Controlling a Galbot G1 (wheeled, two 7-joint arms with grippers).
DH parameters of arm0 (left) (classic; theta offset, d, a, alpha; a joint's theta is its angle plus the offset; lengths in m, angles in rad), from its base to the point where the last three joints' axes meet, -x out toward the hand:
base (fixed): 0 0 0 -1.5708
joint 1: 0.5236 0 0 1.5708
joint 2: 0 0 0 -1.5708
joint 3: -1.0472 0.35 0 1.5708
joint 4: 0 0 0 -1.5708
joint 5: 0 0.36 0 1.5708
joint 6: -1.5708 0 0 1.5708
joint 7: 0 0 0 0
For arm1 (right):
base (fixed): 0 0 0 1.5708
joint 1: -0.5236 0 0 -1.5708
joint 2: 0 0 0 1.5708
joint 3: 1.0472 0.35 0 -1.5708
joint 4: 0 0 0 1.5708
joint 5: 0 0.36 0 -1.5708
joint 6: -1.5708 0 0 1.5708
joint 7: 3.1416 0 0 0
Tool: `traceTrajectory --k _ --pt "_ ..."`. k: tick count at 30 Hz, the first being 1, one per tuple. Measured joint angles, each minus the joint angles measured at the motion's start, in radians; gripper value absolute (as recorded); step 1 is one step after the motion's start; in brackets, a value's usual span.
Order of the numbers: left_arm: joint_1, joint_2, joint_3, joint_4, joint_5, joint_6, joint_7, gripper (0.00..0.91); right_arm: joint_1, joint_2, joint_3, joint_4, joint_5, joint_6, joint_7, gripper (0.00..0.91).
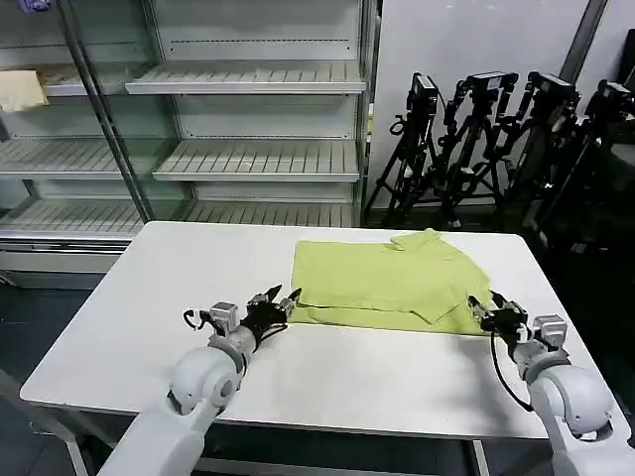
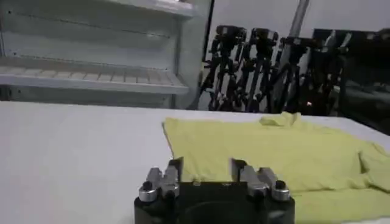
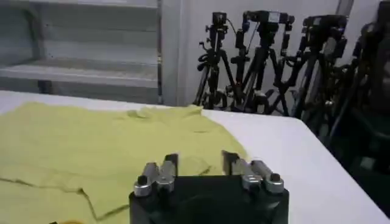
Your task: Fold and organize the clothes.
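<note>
The lime yellow-green T-shirt [image 1: 369, 276] is plain on top and has a flap folded in, but it's still spread wide, so I still need to fold it into a smaller bundle.
The lime yellow-green T-shirt [image 1: 387, 283] lies partly folded on the white table [image 1: 149, 307], right of centre; it also fills the right side of the left wrist view [image 2: 268, 152] and the left side of the right wrist view [image 3: 73, 146]. My left gripper [image 1: 283, 300] stands open at the shirt's near left corner, its fingers low over the hem. At the shirt's near right corner my right gripper [image 1: 483, 309] is open too, just at the cloth's edge. Neither holds the cloth.
Empty white shelving [image 1: 248, 159] stands behind the table, with a pale cream cloth [image 1: 20, 91] on a left shelf. Black camera tripods [image 1: 486, 139] crowd the back right. Bare tabletop stretches to the left and near side.
</note>
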Motion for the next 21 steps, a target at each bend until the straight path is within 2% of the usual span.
traceTrajectory --k 1,2,3,4,5,6,7,8,9,21 --pt "0.004 0.001 0.004 -0.005 0.001 0.003 -0.003 0.907 -0.007 0.0 0.003 0.0 -0.002 -0.001 0.001 0.836" --pt "0.007 0.002 0.008 -0.009 0.003 0.006 -0.008 0.907 -0.012 0.001 0.005 -0.001 -0.003 -0.002 0.001 0.202" --pt "0.009 0.001 0.013 -0.01 0.005 0.008 -0.014 0.907 -0.016 0.001 0.008 -0.003 -0.006 -0.003 0.002 0.0" --pt "0.009 0.001 0.019 -0.01 0.008 0.011 -0.018 0.907 -0.021 0.001 0.01 -0.005 -0.008 -0.004 0.003 0.0" --pt "0.01 0.0 0.024 -0.009 0.013 0.013 -0.023 0.665 -0.028 0.001 0.012 -0.008 -0.011 -0.005 0.003 0.0" --pt "0.01 -0.002 0.029 -0.008 0.018 0.015 -0.027 0.665 -0.033 0.001 0.013 -0.011 -0.014 -0.005 0.003 0.0" --pt "0.01 -0.004 0.033 -0.005 0.022 0.016 -0.03 0.121 -0.037 0.0 0.014 -0.015 -0.016 -0.005 0.004 0.0" --pt "0.009 -0.005 0.036 -0.001 0.025 0.017 -0.033 0.02 -0.039 0.0 0.016 -0.018 -0.017 -0.006 0.004 0.0" --pt "0.008 -0.007 0.038 0.004 0.028 0.019 -0.036 0.0 -0.041 -0.002 0.017 -0.021 -0.017 -0.006 0.004 0.0" --pt "0.003 -0.007 0.05 0.042 0.038 0.028 -0.029 0.0 -0.035 -0.011 0.009 -0.061 -0.002 -0.006 -0.009 0.0"
